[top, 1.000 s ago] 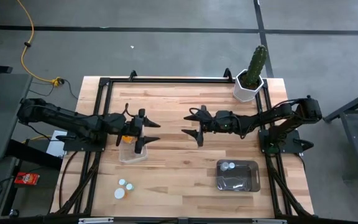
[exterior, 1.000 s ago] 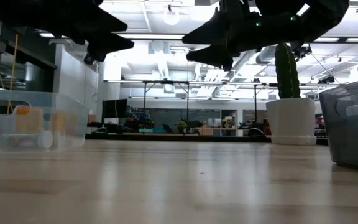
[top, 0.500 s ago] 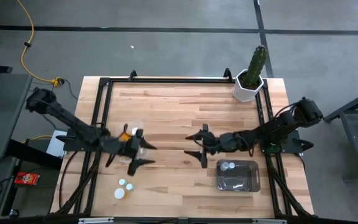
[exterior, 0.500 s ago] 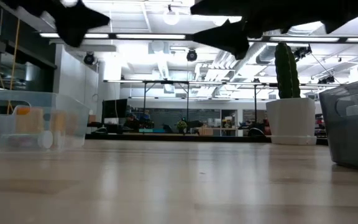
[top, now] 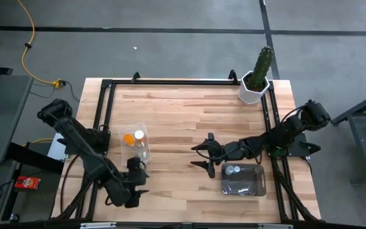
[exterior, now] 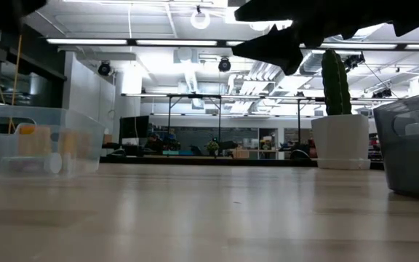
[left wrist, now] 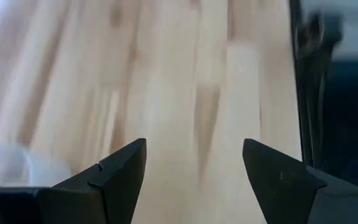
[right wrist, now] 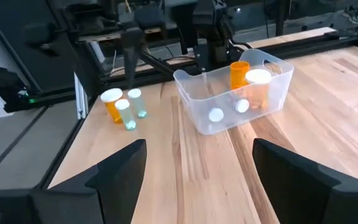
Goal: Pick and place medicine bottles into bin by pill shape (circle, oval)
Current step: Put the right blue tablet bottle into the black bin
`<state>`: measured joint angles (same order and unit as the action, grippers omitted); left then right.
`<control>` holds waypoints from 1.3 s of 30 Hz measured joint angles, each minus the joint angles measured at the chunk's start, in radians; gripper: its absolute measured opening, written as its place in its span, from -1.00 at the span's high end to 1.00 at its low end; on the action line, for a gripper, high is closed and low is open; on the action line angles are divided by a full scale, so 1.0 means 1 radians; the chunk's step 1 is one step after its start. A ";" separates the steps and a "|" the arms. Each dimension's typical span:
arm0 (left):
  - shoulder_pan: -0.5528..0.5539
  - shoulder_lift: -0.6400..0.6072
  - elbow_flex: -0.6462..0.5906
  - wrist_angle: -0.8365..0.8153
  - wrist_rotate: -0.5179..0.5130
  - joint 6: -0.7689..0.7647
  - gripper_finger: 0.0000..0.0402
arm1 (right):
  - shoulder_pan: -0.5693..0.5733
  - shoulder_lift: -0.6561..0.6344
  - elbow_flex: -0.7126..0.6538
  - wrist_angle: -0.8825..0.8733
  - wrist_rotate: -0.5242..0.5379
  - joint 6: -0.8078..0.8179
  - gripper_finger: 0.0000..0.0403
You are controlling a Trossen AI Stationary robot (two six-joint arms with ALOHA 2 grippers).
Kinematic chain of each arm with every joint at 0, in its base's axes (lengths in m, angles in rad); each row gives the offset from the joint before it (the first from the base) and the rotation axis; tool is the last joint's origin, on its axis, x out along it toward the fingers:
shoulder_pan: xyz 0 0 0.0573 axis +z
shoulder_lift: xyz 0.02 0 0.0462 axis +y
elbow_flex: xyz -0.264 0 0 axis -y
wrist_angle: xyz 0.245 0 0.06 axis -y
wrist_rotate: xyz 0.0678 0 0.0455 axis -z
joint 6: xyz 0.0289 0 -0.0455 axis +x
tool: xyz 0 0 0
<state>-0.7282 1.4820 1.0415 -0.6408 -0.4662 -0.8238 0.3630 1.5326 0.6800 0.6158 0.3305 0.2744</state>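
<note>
The pale bottle (right wrist: 127,117) nearest my right gripper is standing upright and has open wood in front of it. My left gripper keeps moving closer until its fingers are on either side of the cap (right wrist: 122,104).
Three loose medicine bottles (right wrist: 123,106), one orange and two pale, stand upright on the table near its near left corner. In the high view my left arm hides them. My left gripper (top: 140,179) hovers open over that spot and holds nothing. A clear bin (top: 136,144) holds an orange bottle (top: 128,137) and other bottles. It also shows in the right wrist view (right wrist: 235,93). A dark bin (top: 241,179) holds white-capped bottles (top: 231,170). My right gripper (top: 202,156) is open and empty, just left of the dark bin.
A white pot with a green cactus (top: 255,81) stands at the far right corner. A black frame (top: 170,81) runs along the table's edges. Bare wood lies between the two bins (top: 176,140).
My left gripper has gone from above the clear bin toward the table's near edge and now stands over the loose bottles. My right gripper has gone toward the near edge and stopped beside the dark bin. No bottle has moved.
</note>
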 joint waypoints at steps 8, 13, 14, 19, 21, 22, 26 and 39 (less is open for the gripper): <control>-0.014 0.092 0.143 -0.257 0.189 -0.057 -0.27 | -0.003 0.000 0.000 -0.008 0.000 0.014 -0.42; -0.013 0.133 0.144 -0.272 0.244 -0.037 -0.27 | -0.003 0.000 0.000 -0.015 0.000 0.014 -0.42; -0.013 0.143 0.144 -0.283 0.247 -0.036 -0.27 | -0.003 0.000 0.000 -0.015 0.000 0.014 -0.42; -0.013 0.182 0.143 -0.328 0.303 -0.022 -0.27 | -0.003 0.000 0.000 -0.026 0.000 0.016 -0.42; -0.013 0.195 0.143 -0.332 0.326 -0.029 -0.27 | -0.003 0.000 0.000 -0.032 0.000 0.020 -0.42; -0.013 0.200 0.143 -0.331 0.338 -0.033 -0.27 | -0.003 0.000 0.000 -0.034 0.000 0.021 -0.42; -0.014 0.220 0.143 -0.330 0.366 -0.039 -0.27 | -0.003 0.000 0.000 -0.036 0.000 0.021 -0.42; -0.025 0.238 0.142 -0.328 0.353 -0.084 -0.27 | -0.003 0.000 0.000 -0.045 0.000 0.021 -0.42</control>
<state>-0.7532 1.7203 1.1839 -0.9688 -0.1135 -0.9081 0.3603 1.5326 0.6800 0.5707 0.3305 0.2955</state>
